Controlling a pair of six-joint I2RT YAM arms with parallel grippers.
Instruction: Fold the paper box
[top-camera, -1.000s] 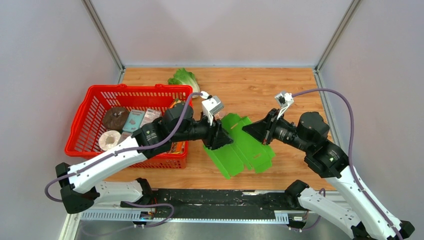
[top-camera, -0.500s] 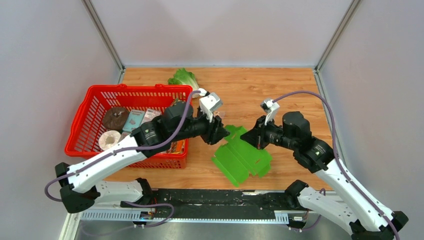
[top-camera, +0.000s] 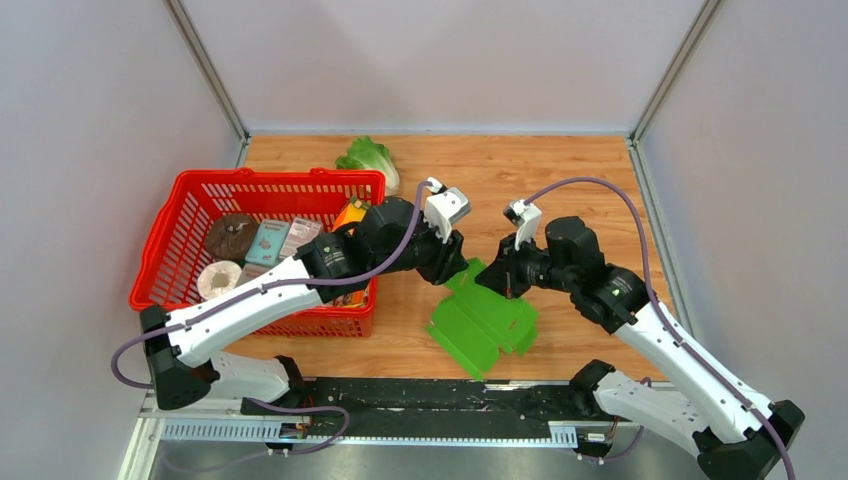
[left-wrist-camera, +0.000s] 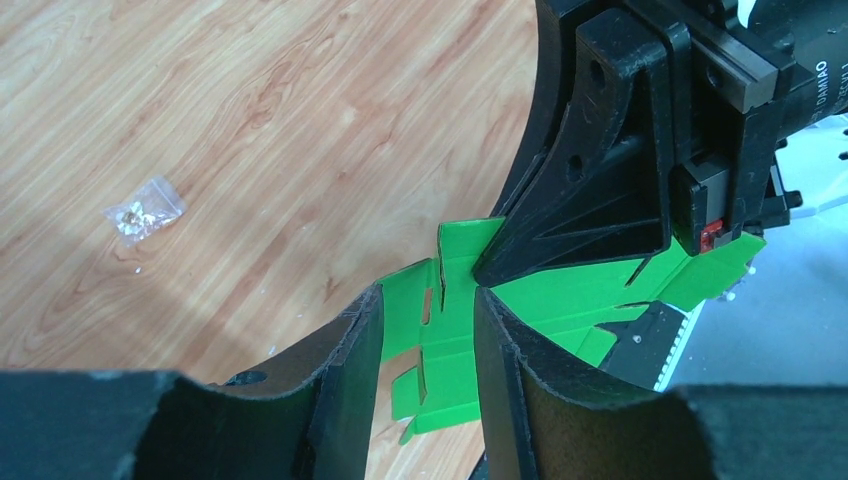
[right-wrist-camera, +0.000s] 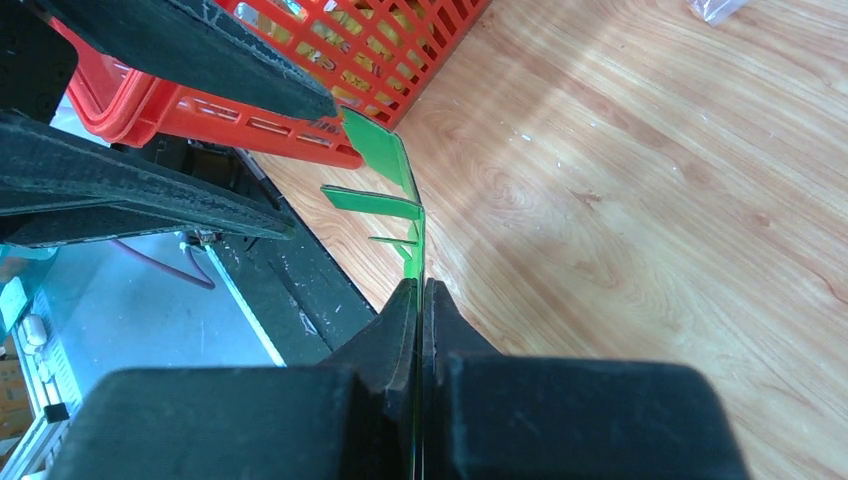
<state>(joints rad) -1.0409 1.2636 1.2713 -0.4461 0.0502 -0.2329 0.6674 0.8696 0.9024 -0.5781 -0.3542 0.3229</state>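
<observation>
I should straighten the paper box, which hangs crooked from my right gripper, by taking its far corner with my left gripper. My right gripper should then grip it again.
The paper box is a bright green die-cut sheet, unfolded, its far edge lifted off the wood. My right gripper is shut on that far edge; in the right wrist view the card runs edge-on out of the closed jaws. My left gripper is just left of it, over the sheet's far left corner. In the left wrist view its jaws stand apart with nothing between them, and the sheet with its slots and tabs shows below.
A red basket with packets and an orange carton stands at the left, close to the left arm. A lettuce lies at the back. A small clear bag lies on the wood. The black rail runs along the near edge.
The right gripper moved down, still on the sheet's far edge. The left gripper came off the sheet and moved right and back. The sheet slid toward the near edge and tilted up.
</observation>
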